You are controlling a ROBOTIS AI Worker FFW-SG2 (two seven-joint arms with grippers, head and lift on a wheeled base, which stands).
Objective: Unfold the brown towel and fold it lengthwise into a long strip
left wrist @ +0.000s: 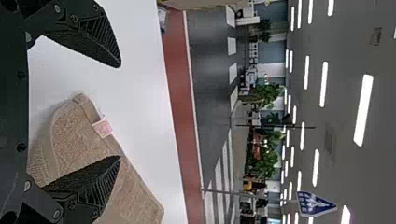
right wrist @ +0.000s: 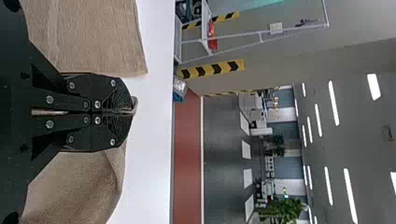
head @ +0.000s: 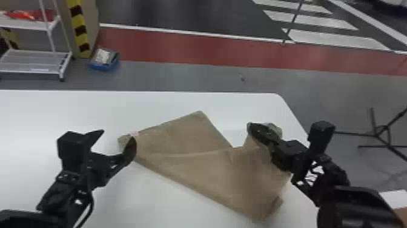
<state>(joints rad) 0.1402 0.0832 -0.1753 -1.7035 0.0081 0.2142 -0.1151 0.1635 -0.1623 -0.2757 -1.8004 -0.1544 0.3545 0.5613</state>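
The brown towel (head: pixel 190 159) will straighten out into a much longer, narrow piece of cloth when I pull its ends apart, because slack cloth bunches (head: pixel 261 176) under my right gripper.
The brown towel (head: pixel 193 172) lies partly spread and slanted over the white table, with a fold line across it and its right part bunched and lifted. My left gripper (head: pixel 117 135) is open at the towel's left corner, one finger over the cloth and the other out over bare table. In the left wrist view that gripper (left wrist: pixel 120 112) has the towel corner (left wrist: pixel 67 135) and its small pink-and-white tag (left wrist: pixel 102 127) between and below its fingers. My right gripper (head: pixel 251 126) is shut on the towel's right part; in the right wrist view a pinched edge pokes out past the gripper (right wrist: pixel 131 112).
The white table (head: pixel 90 109) has its far edge behind the towel and its right edge close beyond my right gripper. On the floor past it stand a white rack (head: pixel 36 60), a blue bin (head: pixel 104 60) and a black tripod stand (head: pixel 378 132).
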